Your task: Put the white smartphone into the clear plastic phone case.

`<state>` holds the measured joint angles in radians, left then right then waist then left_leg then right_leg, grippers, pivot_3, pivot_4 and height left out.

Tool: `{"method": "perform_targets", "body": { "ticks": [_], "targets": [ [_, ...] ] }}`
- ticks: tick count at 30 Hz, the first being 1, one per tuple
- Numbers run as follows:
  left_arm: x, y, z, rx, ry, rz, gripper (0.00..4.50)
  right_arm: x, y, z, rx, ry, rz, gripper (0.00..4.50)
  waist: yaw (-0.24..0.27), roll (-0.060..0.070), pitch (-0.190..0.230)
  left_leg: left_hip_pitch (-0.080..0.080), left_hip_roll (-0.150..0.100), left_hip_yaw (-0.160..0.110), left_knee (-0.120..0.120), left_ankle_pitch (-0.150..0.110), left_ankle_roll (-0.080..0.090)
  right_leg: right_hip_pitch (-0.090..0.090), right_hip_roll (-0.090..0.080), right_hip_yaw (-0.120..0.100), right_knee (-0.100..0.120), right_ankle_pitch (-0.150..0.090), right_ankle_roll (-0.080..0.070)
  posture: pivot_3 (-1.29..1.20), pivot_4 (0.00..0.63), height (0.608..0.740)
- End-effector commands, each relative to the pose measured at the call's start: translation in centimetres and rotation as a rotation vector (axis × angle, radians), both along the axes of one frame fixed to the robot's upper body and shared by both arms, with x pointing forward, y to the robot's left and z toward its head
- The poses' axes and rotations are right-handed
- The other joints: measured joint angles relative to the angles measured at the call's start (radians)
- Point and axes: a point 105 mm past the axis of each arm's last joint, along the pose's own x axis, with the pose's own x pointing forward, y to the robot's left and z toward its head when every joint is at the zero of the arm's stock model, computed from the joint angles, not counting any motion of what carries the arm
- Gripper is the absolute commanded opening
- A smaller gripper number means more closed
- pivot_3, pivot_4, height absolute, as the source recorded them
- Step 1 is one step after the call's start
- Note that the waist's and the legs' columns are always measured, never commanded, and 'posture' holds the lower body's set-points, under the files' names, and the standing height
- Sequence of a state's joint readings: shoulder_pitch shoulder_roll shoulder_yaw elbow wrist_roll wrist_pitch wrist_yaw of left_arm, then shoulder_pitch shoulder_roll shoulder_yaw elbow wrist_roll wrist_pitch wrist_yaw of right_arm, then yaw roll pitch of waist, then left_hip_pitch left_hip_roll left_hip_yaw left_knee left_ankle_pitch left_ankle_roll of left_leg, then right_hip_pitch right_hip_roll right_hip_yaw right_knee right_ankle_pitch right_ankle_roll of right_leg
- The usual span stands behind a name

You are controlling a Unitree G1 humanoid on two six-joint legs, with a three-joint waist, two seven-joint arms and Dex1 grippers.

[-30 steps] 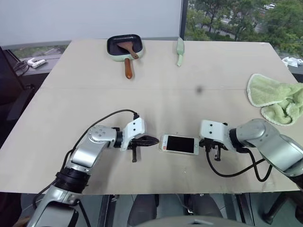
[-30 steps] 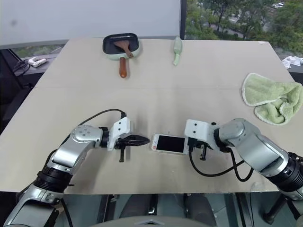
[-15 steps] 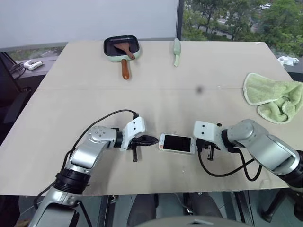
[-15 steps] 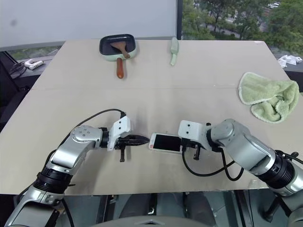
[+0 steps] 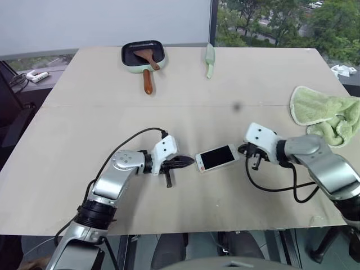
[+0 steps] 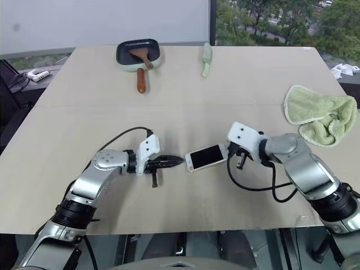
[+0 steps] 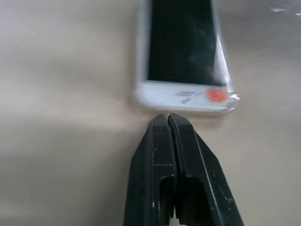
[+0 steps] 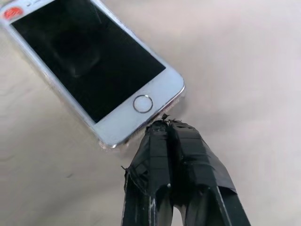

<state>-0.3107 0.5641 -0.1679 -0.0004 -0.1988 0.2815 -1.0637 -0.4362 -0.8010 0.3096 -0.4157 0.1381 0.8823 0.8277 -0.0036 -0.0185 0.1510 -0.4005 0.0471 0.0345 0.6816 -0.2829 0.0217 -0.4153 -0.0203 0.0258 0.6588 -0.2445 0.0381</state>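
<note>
The fingers of both my grippers are outside the white smartphone's ends, so my left gripper should press on the marked end from above and my right gripper should press on the home-button end.
The white smartphone lies flat on the table, screen up, slanted, its orange-red mark toward my left gripper. A thin glossy rim, the clear plastic phone case, shows around the phone's edges, also at the home-button end. My left gripper is shut, its tip right at the marked end; whether it touches is unclear. My right gripper is shut, its tip against the corner by the home button. Neither holds anything.
A black pan with a wooden spatula and a pale green utensil lie at the table's far side. A green cloth is bunched at the right edge. Black cables loop beside both wrists.
The phone has turned from level to slanted, its home-button end swung away from me. My right gripper moved away and to the right with it. The left gripper crept slightly toward the phone.
</note>
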Motion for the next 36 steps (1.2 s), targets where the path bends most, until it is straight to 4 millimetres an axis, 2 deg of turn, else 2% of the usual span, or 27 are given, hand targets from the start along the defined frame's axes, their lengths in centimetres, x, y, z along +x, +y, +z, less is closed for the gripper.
{"method": "perform_targets", "body": {
  "ticks": [1,3,5,6,8,10,13,15,20,23,26,31,36],
  "targets": [
    [1.2,0.5,1.7,-0.035,-0.106,0.054,0.0,0.0,-2.1,1.2,-0.023,-0.044,-0.044,0.07,0.0,0.0,0.0,0.0,0.0,0.0,0.0,0.0,0.0,0.0,0.0,0.0,0.0,0.0,0.0,0.0,0.15,0.74],
    [1.2,0.4,2.0,-0.049,-0.117,0.061,0.0,0.6,-3.2,1.3,-0.048,-0.077,-0.086,0.07,-0.002,0.0,0.0,0.001,0.0,0.0,0.001,0.0,0.0,0.0,0.0,0.0,0.001,0.0,0.0,0.0,0.15,0.74],
    [0.9,0.3,2.1,-0.064,-0.107,0.053,0.0,2.0,-3.9,2.2,-0.039,-0.166,-0.133,0.07,-0.008,0.0,0.0,0.001,0.0,0.001,0.001,0.0,0.0,0.001,0.0,0.001,0.001,0.0,0.0,0.0,0.15,0.74],
    [0.8,0.3,2.3,-0.078,-0.102,0.056,0.0,2.5,-3.5,2.9,0.011,-0.213,-0.127,0.07,-0.009,0.0,0.0,0.002,0.0,0.001,0.001,0.0,0.0,0.001,0.0,0.001,0.002,0.0,0.0,0.0,0.15,0.74],
    [0.4,0.1,3.0,-0.118,-0.104,0.057,0.0,3.0,-1.8,4.5,0.217,-0.265,-0.118,0.07,-0.012,0.0,0.0,0.002,0.0,0.001,0.001,0.0,0.0,0.0,0.001,0.002,0.002,0.0,0.0,0.0,0.15,0.74],
    [0.1,-0.5,4.3,-0.205,-0.097,0.046,0.0,2.2,0.6,5.5,0.435,-0.285,-0.029,0.07,-0.013,0.0,0.0,0.002,0.0,0.0,0.001,0.0,0.0,0.0,0.002,0.002,0.003,0.0,0.0,0.0,0.15,0.74],
    [-0.7,-1.7,5.1,-0.275,-0.065,0.001,0.0,0.7,2.7,5.4,0.687,-0.244,0.024,0.07,-0.003,0.0,0.0,0.001,0.001,-0.002,0.0,0.0,0.0,0.0,0.002,0.0,0.002,0.0,0.0,0.0,0.15,0.74],
    [-1.3,-2.3,4.4,-0.245,-0.047,-0.029,0.0,0.4,3.2,4.3,0.788,-0.19,0.015,0.07,0.001,0.0,0.0,0.0,0.0,-0.002,0.0,0.0,0.0,0.0,0.001,0.0,0.001,0.0,0.0,0.0,0.15,0.74],
    [-1.3,-3.2,1.9,-0.174,-0.006,-0.024,0.0,0.0,3.9,-0.3,0.833,-0.073,0.006,0.07,-0.001,0.0,0.0,0.003,-0.002,0.0,0.001,0.0,0.0,0.002,-0.001,0.002,0.001,0.0,0.0,0.0,0.15,0.74],
    [-1.1,-3.4,0.4,-0.127,0.012,-0.01,0.0,0.2,3.4,-3.5,0.752,0.005,-0.038,0.07,-0.007,0.0,0.0,0.004,-0.002,0.0,0.002,0.0,0.0,0.002,0.0,0.002,0.003,0.0,0.0,0.0,0.15,0.74],
    [-0.9,-3.4,-0.2,-0.129,0.027,0.013,0.0,0.9,2.3,-6.8,0.685,0.113,-0.171,0.07,-0.01,0.0,-0.001,0.006,-0.001,0.0,0.001,0.0,0.0,0.003,0.001,0.002,0.004,0.0,0.0,0.0,0.15,0.74],
    [-1.0,-3.3,-0.9,-0.1,0.034,0.013,0.0,-0.2,2.2,-9.0,0.651,0.317,-0.243,0.07,-0.008,0.0,-0.006,0.009,-0.001,0.0,0.002,0.0,0.0,0.006,0.001,0.002,0.004,0.0,0.0,0.0,0.15,0.74],
    [-1.2,-3.3,-1.3,-0.089,0.04,0.007,0.0,-1.5,2.9,-9.6,0.658,0.475,-0.283,0.07,-0.007,-0.004,-0.014,0.022,-0.001,0.0,-0.001,0.0,0.0,0.02,0.0,0.002,0.001,-0.002,-0.004,0.0,0.15,0.74]
  ]
}}
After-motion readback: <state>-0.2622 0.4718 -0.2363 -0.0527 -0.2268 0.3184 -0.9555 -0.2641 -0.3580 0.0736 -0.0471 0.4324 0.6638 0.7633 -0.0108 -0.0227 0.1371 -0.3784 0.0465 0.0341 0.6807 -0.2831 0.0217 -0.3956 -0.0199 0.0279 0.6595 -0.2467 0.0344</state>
